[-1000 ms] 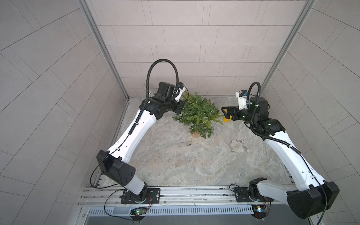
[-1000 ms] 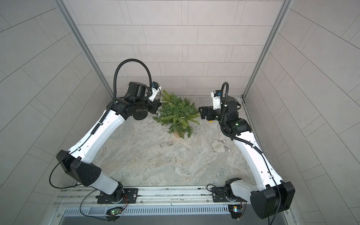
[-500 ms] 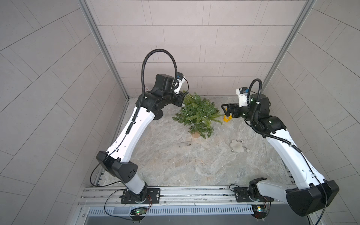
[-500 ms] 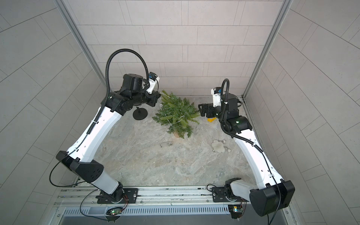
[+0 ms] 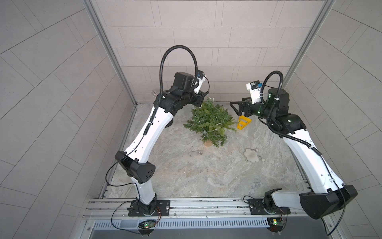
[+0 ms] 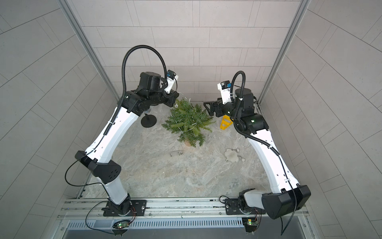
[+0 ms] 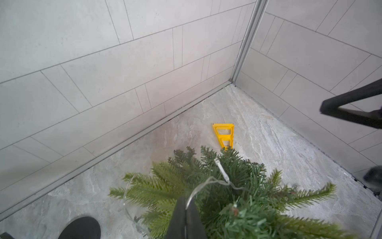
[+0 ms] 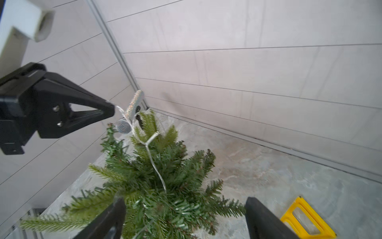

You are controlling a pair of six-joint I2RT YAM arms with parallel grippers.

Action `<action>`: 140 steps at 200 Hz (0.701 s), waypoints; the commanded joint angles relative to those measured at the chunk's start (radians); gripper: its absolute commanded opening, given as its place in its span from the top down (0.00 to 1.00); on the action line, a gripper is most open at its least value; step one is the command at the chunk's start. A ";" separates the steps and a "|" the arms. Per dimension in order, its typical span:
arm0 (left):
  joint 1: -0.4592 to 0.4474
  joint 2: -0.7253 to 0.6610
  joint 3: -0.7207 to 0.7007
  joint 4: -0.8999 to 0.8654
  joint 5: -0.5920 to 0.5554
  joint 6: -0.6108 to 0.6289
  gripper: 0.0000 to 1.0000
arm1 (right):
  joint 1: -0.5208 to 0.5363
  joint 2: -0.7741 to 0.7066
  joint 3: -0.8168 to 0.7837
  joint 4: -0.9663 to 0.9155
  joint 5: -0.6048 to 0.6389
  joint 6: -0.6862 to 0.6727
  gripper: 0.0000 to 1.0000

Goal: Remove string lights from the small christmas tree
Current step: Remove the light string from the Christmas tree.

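Observation:
The string lights (image 8: 147, 143) will come away only part of the way when I carry them around the small christmas tree, because the wire dips down (image 8: 163, 185) among the branches.
The small christmas tree (image 5: 209, 122) (image 6: 187, 123) stands at the back of the floor on a tan base. The string lights' thin silvery wire (image 7: 206, 180) (image 8: 154, 163) drapes over its crown. My left gripper (image 7: 187, 199) (image 5: 200, 102) hangs just above the treetop on the left, shut on that wire, which runs slack and curving from its tips down into the branches. The wire's small clear box (image 5: 195, 153) lies on the floor in front of the tree. My right gripper (image 8: 184, 203) (image 5: 234, 108) stands open beside the tree's right side, level with the crown, touching nothing.
A yellow triangular piece (image 5: 244, 123) (image 7: 224, 134) lies right of the tree under the right gripper. A fluffy white toy (image 5: 252, 158) lies front right. A glittery microphone (image 8: 132, 111) on a black stand (image 6: 148, 121) is left of the tree. Tiled walls close in behind.
My left arm has lifted up from the treetop with the wire, uncovering the microphone stand's base. My right gripper has risen and edged towards the tree, still open.

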 commanded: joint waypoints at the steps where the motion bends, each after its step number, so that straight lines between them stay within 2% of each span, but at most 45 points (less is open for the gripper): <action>1: -0.012 0.033 0.070 0.017 -0.011 0.024 1.00 | 0.037 0.033 0.079 -0.035 -0.056 -0.122 0.08; 37: -0.030 0.093 0.164 0.030 -0.018 0.040 1.00 | 0.039 0.120 0.185 -0.059 -0.041 -0.171 0.10; 65: -0.041 0.103 0.167 0.059 -0.022 0.045 1.00 | 0.046 0.182 0.210 -0.016 -0.049 -0.171 0.18; 89: -0.050 0.111 0.167 0.082 -0.024 0.046 1.00 | 0.073 0.240 0.260 -0.038 -0.051 -0.205 0.19; 115: -0.055 0.117 0.167 0.091 -0.031 0.054 1.00 | 0.094 0.304 0.320 -0.066 -0.006 -0.220 0.21; 140: -0.057 0.117 0.167 0.094 -0.028 0.056 1.00 | 0.094 0.341 0.343 -0.053 0.037 -0.205 0.28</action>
